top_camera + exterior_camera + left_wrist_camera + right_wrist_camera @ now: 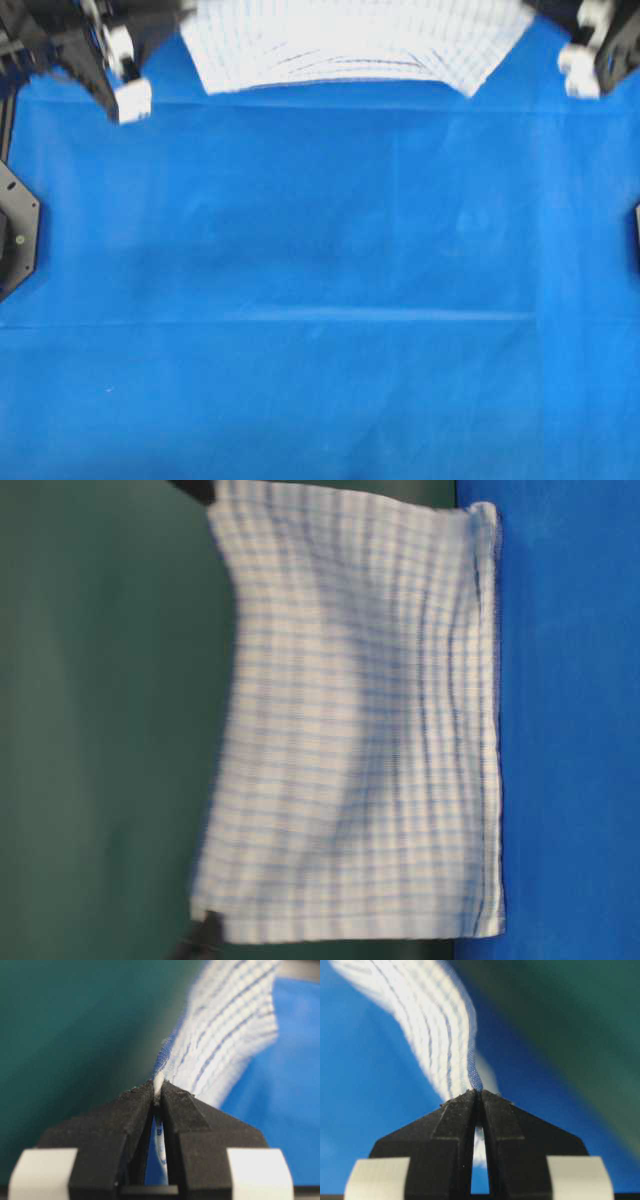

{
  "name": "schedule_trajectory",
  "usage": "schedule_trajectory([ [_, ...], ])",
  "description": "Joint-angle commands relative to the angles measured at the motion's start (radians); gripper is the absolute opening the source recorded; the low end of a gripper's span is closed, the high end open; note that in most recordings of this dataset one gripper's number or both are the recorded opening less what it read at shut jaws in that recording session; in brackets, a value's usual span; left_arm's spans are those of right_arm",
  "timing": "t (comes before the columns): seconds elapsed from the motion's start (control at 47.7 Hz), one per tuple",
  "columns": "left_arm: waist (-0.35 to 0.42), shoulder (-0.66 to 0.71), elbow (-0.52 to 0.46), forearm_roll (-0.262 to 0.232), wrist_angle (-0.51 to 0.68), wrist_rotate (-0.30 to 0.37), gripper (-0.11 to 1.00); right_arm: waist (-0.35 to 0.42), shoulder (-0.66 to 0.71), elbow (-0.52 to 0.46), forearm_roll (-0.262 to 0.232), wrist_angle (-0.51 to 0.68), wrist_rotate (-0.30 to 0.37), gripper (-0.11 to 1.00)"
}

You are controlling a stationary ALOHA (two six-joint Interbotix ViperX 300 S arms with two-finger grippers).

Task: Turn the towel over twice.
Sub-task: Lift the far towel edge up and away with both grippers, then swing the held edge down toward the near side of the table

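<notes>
I keep my right gripper lowering the hanging, stretched towel's corner, its lower hem (pixel 490 720) on the blue cover, over the open cover (pixel 470 300) until the towel lies flat.
The towel (pixel 350 45), white with blue stripes, hangs stretched out at the far edge of the table. In the table-level view the towel (pixel 350 720) is held up by its two upper corners, and its lower hem touches the blue cover. My left gripper (pixel 158 1091) is shut on one corner of the towel (pixel 225 1035). Pinched on the other corner, my right gripper (pixel 479 1094) has the towel (pixel 430 1025) running away from its tips. From overhead, the left arm (pixel 110 50) and the right arm (pixel 590 50) flank the cloth.
A plain blue table cover (pixel 320 300) spreads over the whole table in front of the towel. Black fixtures sit at the left edge (pixel 15 235) and the right edge (pixel 636 235). A green backdrop (pixel 100 720) stands behind the towel.
</notes>
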Motion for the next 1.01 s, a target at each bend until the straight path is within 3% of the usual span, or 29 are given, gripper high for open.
schedule_trajectory([
  [0.0,-0.051,-0.002,0.021,-0.002,0.018,-0.005,0.03,0.084,-0.006,0.029,0.003,0.008,0.044,0.05],
  [0.126,-0.146,-0.003,0.077,-0.002,0.035,-0.028,0.03,0.184,-0.002,0.094,0.003,-0.009,0.126,0.05],
  [0.356,-0.328,0.011,0.152,-0.003,0.049,-0.143,0.03,0.377,0.048,0.193,0.003,-0.103,0.276,0.05],
  [0.67,-0.512,0.117,0.199,-0.002,0.044,-0.33,0.03,0.611,0.264,0.224,0.003,-0.215,0.469,0.05],
  [0.817,-0.586,0.196,0.196,-0.003,0.026,-0.371,0.03,0.678,0.347,0.202,0.003,-0.235,0.529,0.05],
  [0.985,-0.641,0.267,0.189,-0.002,-0.014,-0.397,0.03,0.718,0.385,0.175,0.002,-0.233,0.54,0.05],
])
